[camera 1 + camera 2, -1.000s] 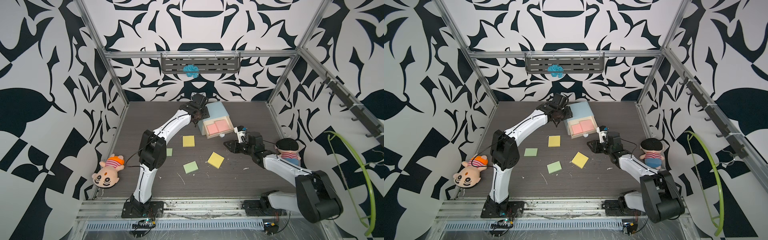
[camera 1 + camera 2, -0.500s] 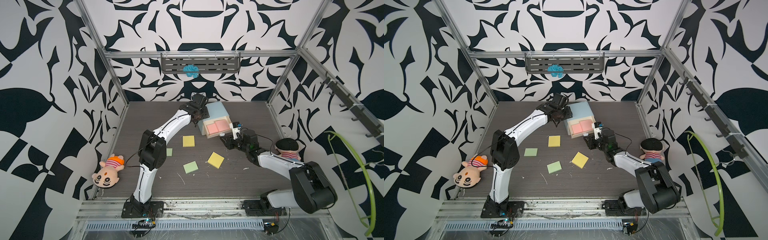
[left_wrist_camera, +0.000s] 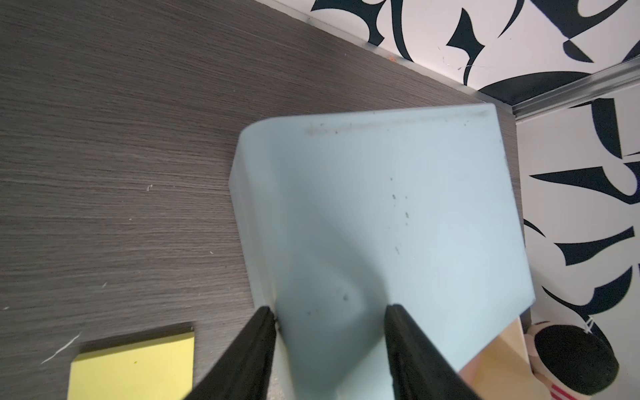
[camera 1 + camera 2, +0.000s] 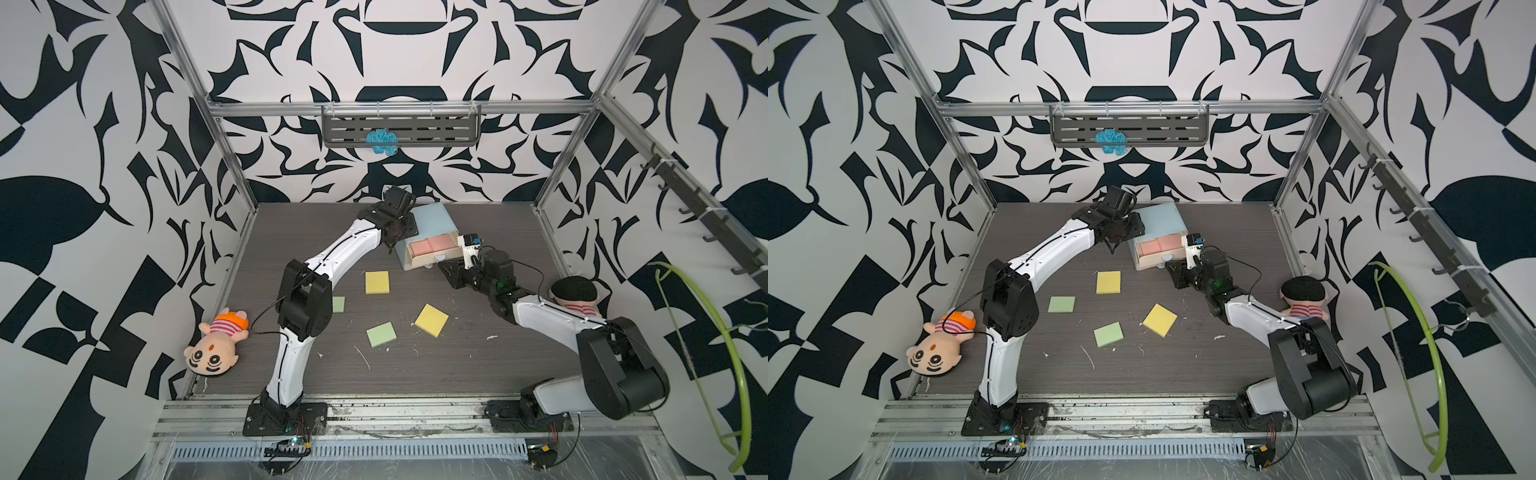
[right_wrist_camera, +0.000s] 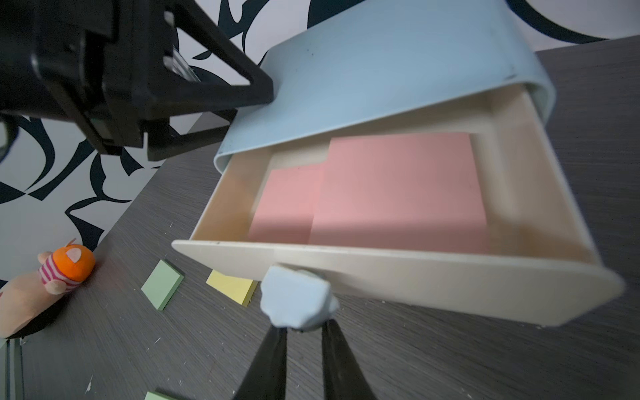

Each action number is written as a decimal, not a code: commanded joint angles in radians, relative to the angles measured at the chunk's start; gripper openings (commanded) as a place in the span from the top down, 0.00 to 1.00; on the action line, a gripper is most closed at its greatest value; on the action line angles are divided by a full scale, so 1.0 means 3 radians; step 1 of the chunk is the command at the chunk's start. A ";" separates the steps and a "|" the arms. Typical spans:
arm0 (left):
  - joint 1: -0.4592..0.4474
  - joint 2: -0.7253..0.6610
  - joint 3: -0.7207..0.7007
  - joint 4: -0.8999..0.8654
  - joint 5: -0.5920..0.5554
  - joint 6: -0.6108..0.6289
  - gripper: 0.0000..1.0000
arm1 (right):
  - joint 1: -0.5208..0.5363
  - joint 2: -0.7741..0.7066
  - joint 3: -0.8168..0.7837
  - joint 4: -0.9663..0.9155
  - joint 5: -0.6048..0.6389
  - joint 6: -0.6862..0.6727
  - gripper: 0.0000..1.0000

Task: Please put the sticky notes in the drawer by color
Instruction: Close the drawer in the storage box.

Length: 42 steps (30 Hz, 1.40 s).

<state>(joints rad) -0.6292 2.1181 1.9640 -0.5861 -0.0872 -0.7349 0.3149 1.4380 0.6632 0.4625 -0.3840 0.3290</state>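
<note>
The top tray (image 4: pixel 434 243) has pink sticky notes in it, so next my right gripper closes that tray (image 4: pixel 425 259) and pulls the lower one out before it sorts the yellow and green notes.
The drawer (image 4: pixel 434 218) is a pale blue chest at the back; its top tray is pulled out, with two pink sticky notes (image 5: pixel 398 197) lying in it. My left gripper (image 3: pixel 330 311) straddles the shell's left top edge, with one finger on top and one against the side. My right gripper (image 5: pixel 304 329) has its jaws nearly together, and its tips touch the bluish knob (image 5: pixel 298 298) from below. Two yellow sticky notes (image 4: pixel 1108 282) (image 4: pixel 1160 320) and two green ones (image 4: pixel 1062 304) (image 4: pixel 1108 334) lie on the table in front of the drawer.
A plush doll (image 4: pixel 216 345) lies at the table's left edge and another (image 4: pixel 575 295) at the right edge beside my right arm. A grey shelf with a blue tuft (image 4: pixel 381 141) hangs on the back wall. A green hoop (image 4: pixel 739 374) hangs outside the frame.
My right gripper has moved left, from beside the drawer up to its knob, and its jaws have narrowed. The left arm has stayed on the shell.
</note>
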 commanded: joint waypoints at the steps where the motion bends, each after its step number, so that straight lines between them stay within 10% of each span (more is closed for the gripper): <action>1: -0.0001 0.0078 -0.0104 -0.0352 0.0024 0.0087 0.44 | 0.0003 0.0108 0.0268 0.0273 0.0035 -0.0037 0.77; 13: -0.0001 0.0093 -0.0114 -0.0366 0.0055 0.0128 0.44 | 0.0009 0.0709 0.0808 0.0324 0.0223 -0.0024 0.79; 29: 0.0002 0.0114 -0.0099 -0.0354 0.0096 0.0154 0.44 | 0.0019 0.0730 0.0164 0.0806 0.0535 0.0392 0.48; 42: 0.0004 0.0097 -0.0182 -0.0337 0.0091 0.0164 0.43 | 0.0029 0.1422 0.0458 0.1621 0.0335 0.0932 0.48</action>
<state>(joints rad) -0.6277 2.1162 1.9556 -0.5766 -0.0639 -0.7067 0.3199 1.8641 0.7437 0.8108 -0.2768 0.5632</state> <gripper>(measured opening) 0.567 0.518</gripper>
